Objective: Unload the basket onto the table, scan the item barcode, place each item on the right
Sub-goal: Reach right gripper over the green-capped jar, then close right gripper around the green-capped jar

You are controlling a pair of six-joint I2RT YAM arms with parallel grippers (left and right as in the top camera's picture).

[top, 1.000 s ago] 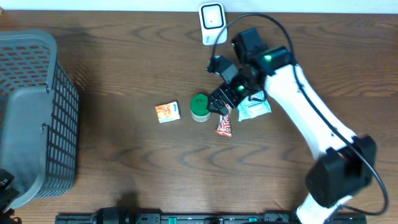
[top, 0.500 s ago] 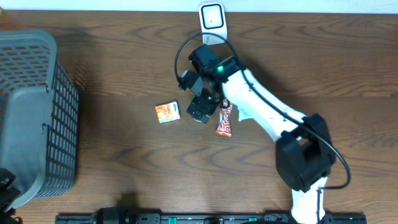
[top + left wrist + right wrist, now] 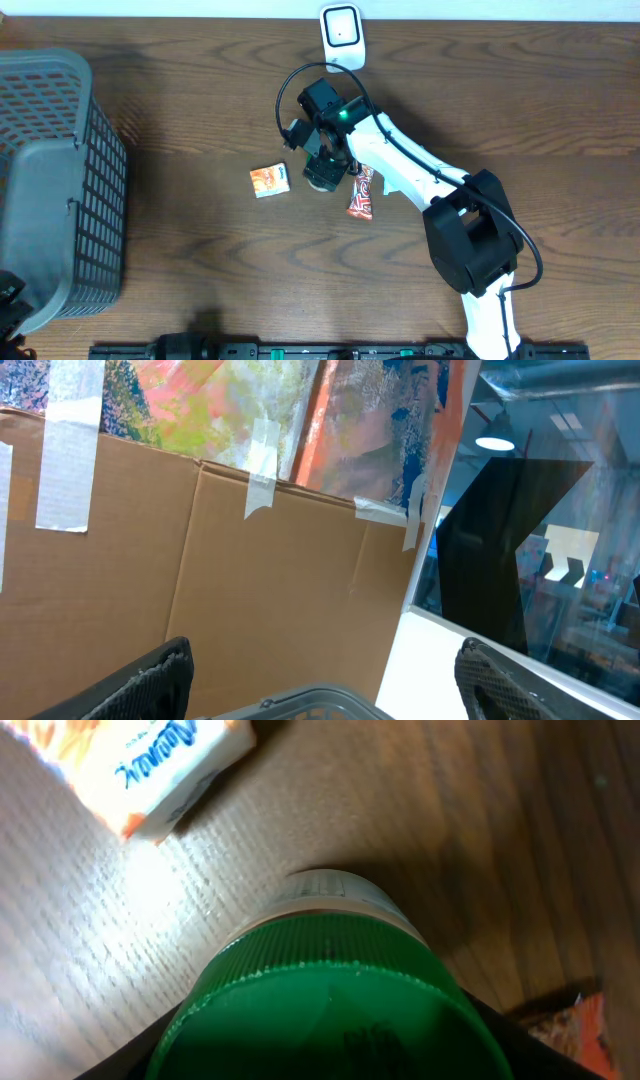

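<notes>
Next, I open my right gripper, reach lower toward the pale body point(image 3: 340, 892) and close before I carry the jar to the scanner, because my right gripper has only a shallow hold on the jar's green lid point(image 3: 330, 1005).
A jar with a green ribbed lid point(image 3: 330, 1010) stands upright on the wooden table, mostly hidden under my right gripper point(image 3: 325, 168) in the overhead view, where only its pale base point(image 3: 320, 184) shows. From the right wrist camera the lid fills the space between the dark fingers, which press against both of its sides; my right gripper point(image 3: 330, 1055) is shut on it. No barcode is visible on it. The white scanner point(image 3: 341, 28) stands at the table's back edge, behind the jar. My left gripper point(image 3: 325, 680) is open and empty, above the basket's rim.
A small orange box point(image 3: 269, 180) lies just left of the jar, also in the right wrist view point(image 3: 150, 770). A red snack wrapper point(image 3: 361, 195) lies to its right. A large grey basket point(image 3: 50, 180) fills the table's left side.
My right arm swung left from the packets to over the green-lidded jar, lowered onto it, and its jaws closed in against the lid. The left arm stayed still.
</notes>
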